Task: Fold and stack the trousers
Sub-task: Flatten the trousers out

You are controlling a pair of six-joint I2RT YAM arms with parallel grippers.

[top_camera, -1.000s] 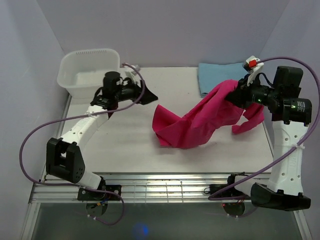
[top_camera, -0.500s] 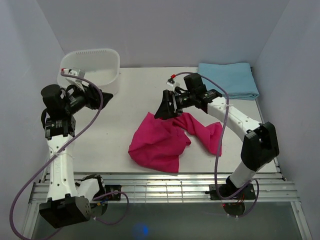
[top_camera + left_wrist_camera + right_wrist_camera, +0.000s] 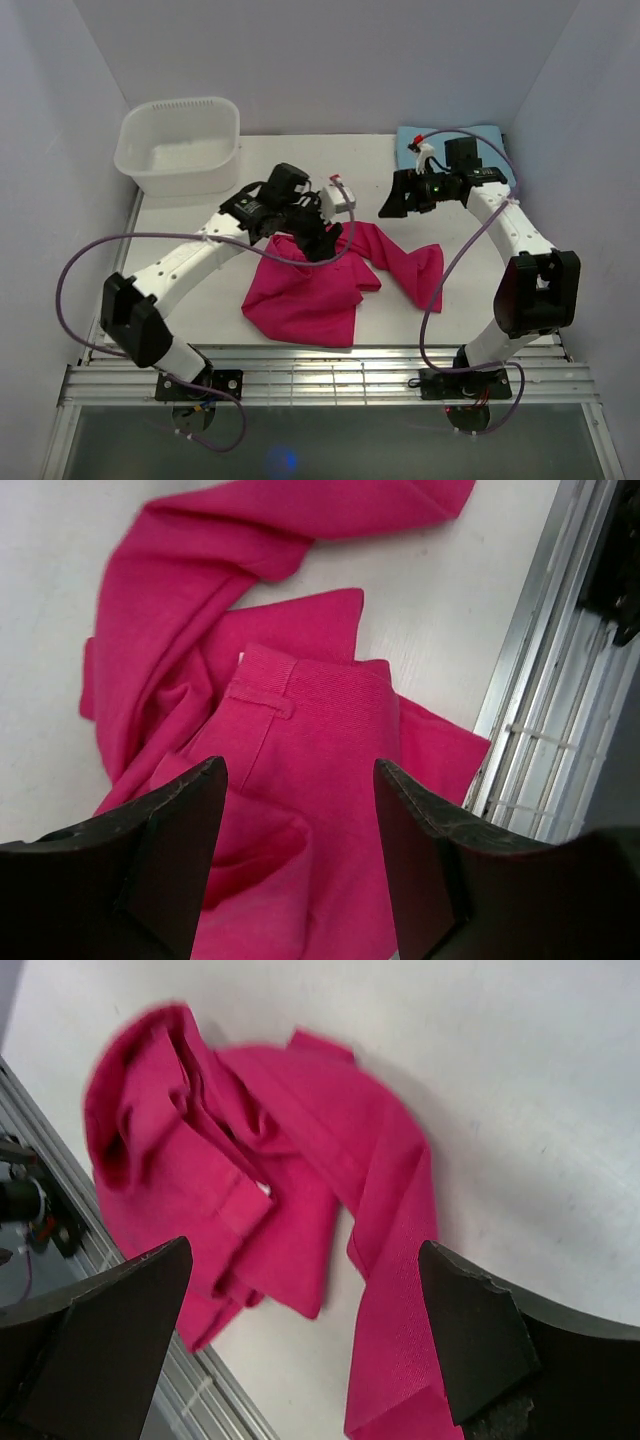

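Observation:
My right gripper should go to the one leg bunched in the heap [image 3: 308, 298], take that leg's end [image 3: 367, 281] and pull against my left gripper to spread the trousers.
The magenta trousers [image 3: 305, 295] lie in a crumpled heap mid-table, with one leg [image 3: 415, 265] trailing to the right. My left gripper [image 3: 322, 240] hovers open over the heap's back edge. In the left wrist view the waistband with a belt loop [image 3: 262, 695] lies just beyond the left gripper [image 3: 300, 860], and nothing is pinched between the jaws. My right gripper [image 3: 392, 200] stands wide open above the table behind the trailing leg. From the right wrist view the right gripper [image 3: 300, 1350] looks down on the trousers [image 3: 250, 1190] and holds nothing.
A white basin [image 3: 180, 105] stands at the back left corner. A folded light blue cloth [image 3: 492, 138] lies at the back right, partly behind my right arm. A metal rail [image 3: 330, 370] runs along the table's near edge, close to the heap.
The right gripper let go of the trousers, which dropped into a heap, then drew back to the right. The left arm swung in from the basin side over the heap.

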